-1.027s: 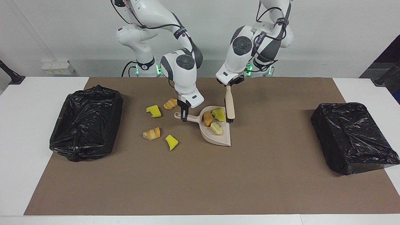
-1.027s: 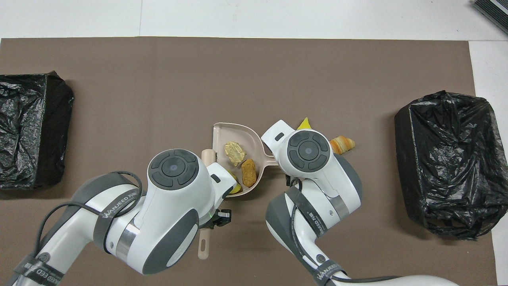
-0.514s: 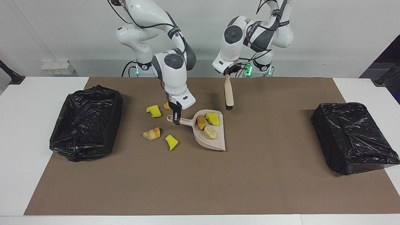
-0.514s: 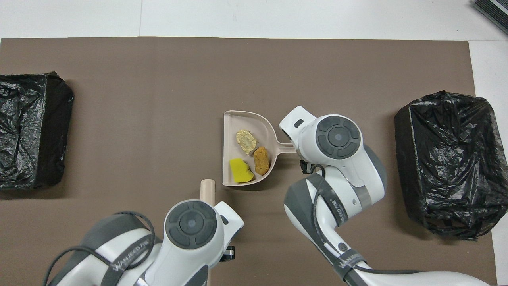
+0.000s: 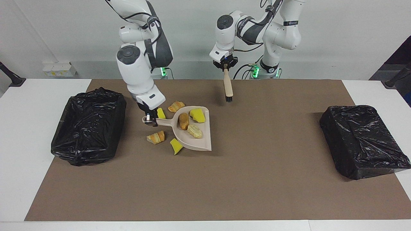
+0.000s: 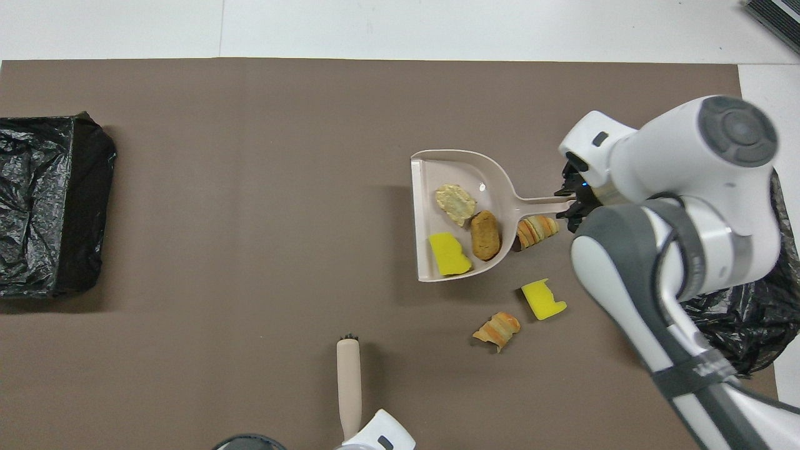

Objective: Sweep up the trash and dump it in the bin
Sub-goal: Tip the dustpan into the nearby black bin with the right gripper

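Note:
My left gripper should keep lowering the brush (image 6: 349,379), which is low over a clear patch of mat (image 6: 380,375) away from the scraps, and let go of it there.
My right gripper (image 5: 148,119) (image 6: 572,200) is shut on the handle of the beige dustpan (image 5: 200,144) (image 6: 437,172), which hangs just above the mat. In the pan lie three pieces of trash: a yellow sponge chunk (image 5: 197,115) (image 6: 449,254), a brown bread piece (image 5: 184,121) (image 6: 485,234) and a pale bread piece (image 5: 195,131) (image 6: 455,203). Loose on the mat around it are two croissant pieces (image 5: 176,106) (image 5: 156,137) and two yellow chunks (image 5: 160,113) (image 5: 175,146). My left gripper (image 5: 225,65) is shut on a brush (image 5: 228,85) (image 6: 349,387), held bristles down above the mat.
A black-bagged bin (image 5: 88,125) (image 6: 750,337) stands at the right arm's end of the table, beside the loose scraps. A second black-bagged bin (image 5: 362,141) (image 6: 50,206) stands at the left arm's end. A brown mat (image 5: 257,186) covers the table's middle.
My right gripper has lifted the loaded dustpan and carried it toward the right arm's end. My left gripper has drawn the brush away from the pan, back toward my arms' bases.

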